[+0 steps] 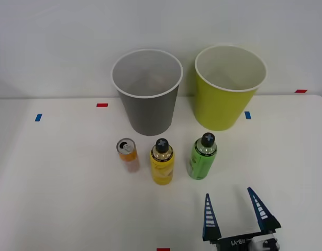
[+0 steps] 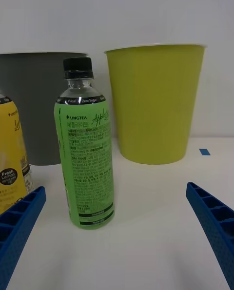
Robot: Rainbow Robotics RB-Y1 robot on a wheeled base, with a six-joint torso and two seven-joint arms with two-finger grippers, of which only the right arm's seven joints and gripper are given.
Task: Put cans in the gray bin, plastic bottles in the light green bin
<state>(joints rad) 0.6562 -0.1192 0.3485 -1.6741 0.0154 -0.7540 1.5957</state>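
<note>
The green-labelled bottle (image 1: 202, 158) will tip against the bin's side when the robot drops it in, because the light green bin (image 1: 231, 69) is far wider than the bottle.
Three drinks stand in a row on the white table: an orange can (image 1: 128, 153) at the left, a yellow-labelled bottle (image 1: 162, 162) (image 2: 10, 165) in the middle, and a green-labelled bottle (image 1: 202, 156) (image 2: 86, 146) at the right, both with black caps. Behind them stand the gray bin (image 1: 147, 94) (image 2: 36, 105) and, to its right, the light green bin (image 1: 227, 89) (image 2: 153, 102). My right gripper (image 1: 230, 205) (image 2: 117, 251) is open near the table's front edge, a little in front of and to the right of the green bottle, with nothing between its fingers.
Small red (image 1: 102, 105) and blue (image 1: 38, 117) tape marks dot the table (image 1: 56, 183), with another blue mark (image 1: 247, 115) beside the light green bin. A pale wall stands behind the bins.
</note>
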